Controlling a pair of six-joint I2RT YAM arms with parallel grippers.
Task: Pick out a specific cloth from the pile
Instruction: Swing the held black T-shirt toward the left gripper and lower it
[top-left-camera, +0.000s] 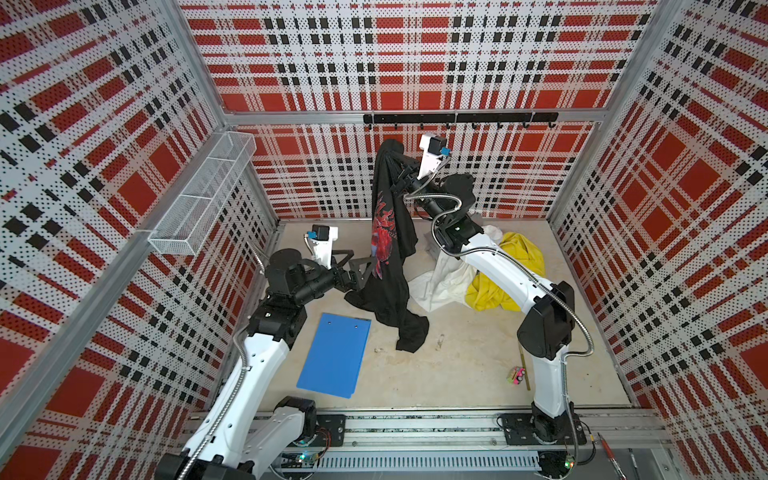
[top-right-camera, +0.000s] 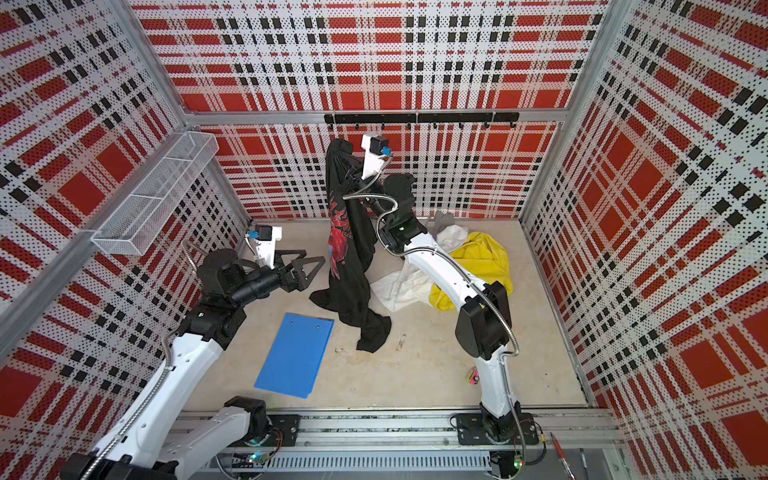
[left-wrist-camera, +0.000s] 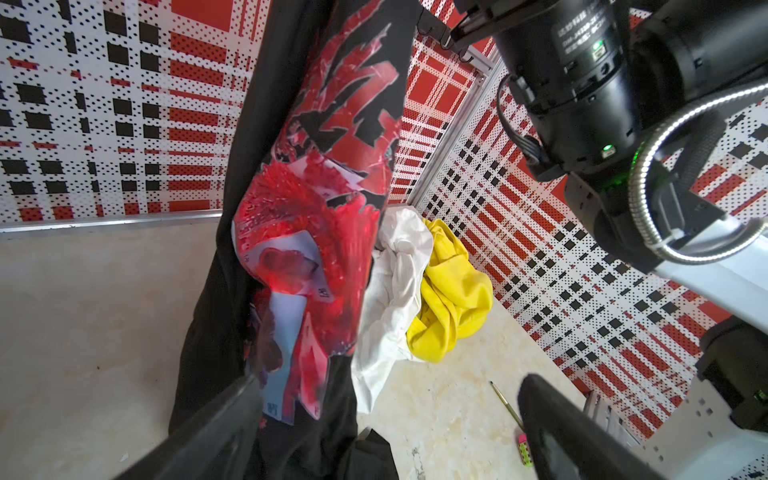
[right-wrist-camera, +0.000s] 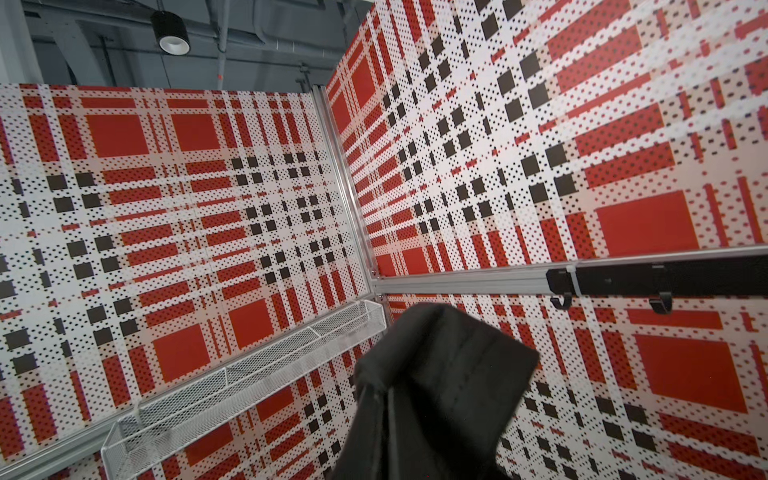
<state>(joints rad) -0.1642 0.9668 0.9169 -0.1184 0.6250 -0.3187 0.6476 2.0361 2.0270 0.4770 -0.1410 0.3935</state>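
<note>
I should keep lowering the cloth with my right gripper while the black cloth is hanging clear (top-left-camera: 384, 232) of the pile, and let it go once it lies beside the pile.
The cloth (top-left-camera: 390, 249) (top-right-camera: 349, 249), black with a red print (left-wrist-camera: 316, 232), hangs in a long drape near the back wall. Its lower end trails on the table. My right gripper (top-left-camera: 397, 162) (top-right-camera: 343, 158) is shut on the cloth's top fold (right-wrist-camera: 449, 374), which wraps and hides most of the jaws (right-wrist-camera: 384, 399). My left gripper (top-left-camera: 357, 259) (top-right-camera: 307, 259) (left-wrist-camera: 390, 386) stands wide open just left of the hanging cloth at mid-height, holding nothing. The pile (top-left-camera: 515, 266) of yellow and white garments (left-wrist-camera: 453, 291) lies right of the cloth, under the right arm.
A blue folder (top-left-camera: 334, 357) lies flat on the table at front left. A wire basket (top-left-camera: 199, 195) is mounted on the left wall, and a black hook rail (top-left-camera: 457, 118) on the back wall. A small pink-green object (top-left-camera: 516, 374) and a thin stick (top-left-camera: 524, 370) lie at front right.
</note>
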